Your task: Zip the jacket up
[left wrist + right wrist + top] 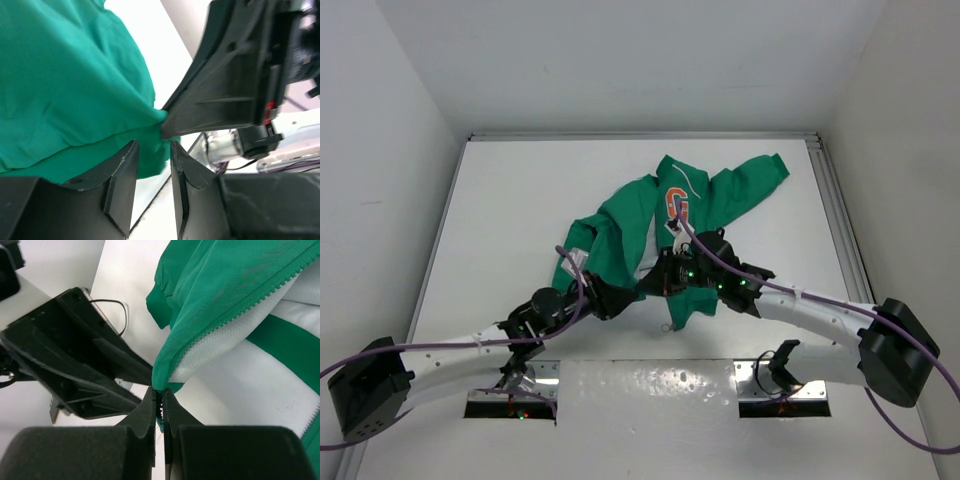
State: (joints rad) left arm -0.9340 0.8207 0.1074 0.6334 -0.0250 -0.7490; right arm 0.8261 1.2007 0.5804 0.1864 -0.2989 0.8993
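My left gripper should take over the hem corner (pixel 157 116) of one zipper edge from my right gripper, which is holding it while the jacket's other hem (pixel 693 309) lies loose. This will free my right gripper.
The green jacket (pixel 620 225) lies crumpled mid-table, with the orange "G" (pixel 678 207) and a white drawstring (pixel 688 180) at its far end. My right gripper (pixel 648 285) is at its near hem. In the right wrist view it (pixel 159 399) is shut on the hem corner of the zipper edge (pixel 240 310), holding it lifted, with white lining (pixel 225 340) showing. My left gripper (pixel 630 297) is just to its left. In the left wrist view it (pixel 152 152) is open, with the green fabric (pixel 65 90) just beyond its tips and nothing between them.
The right gripper's black body (pixel 235 75) fills the upper right of the left wrist view, close to my left fingers. Metal base plates (pixel 515 400) (pixel 785 400) sit at the near edge. White walls surround the table; a rail (pixel 835 220) runs along the right side.
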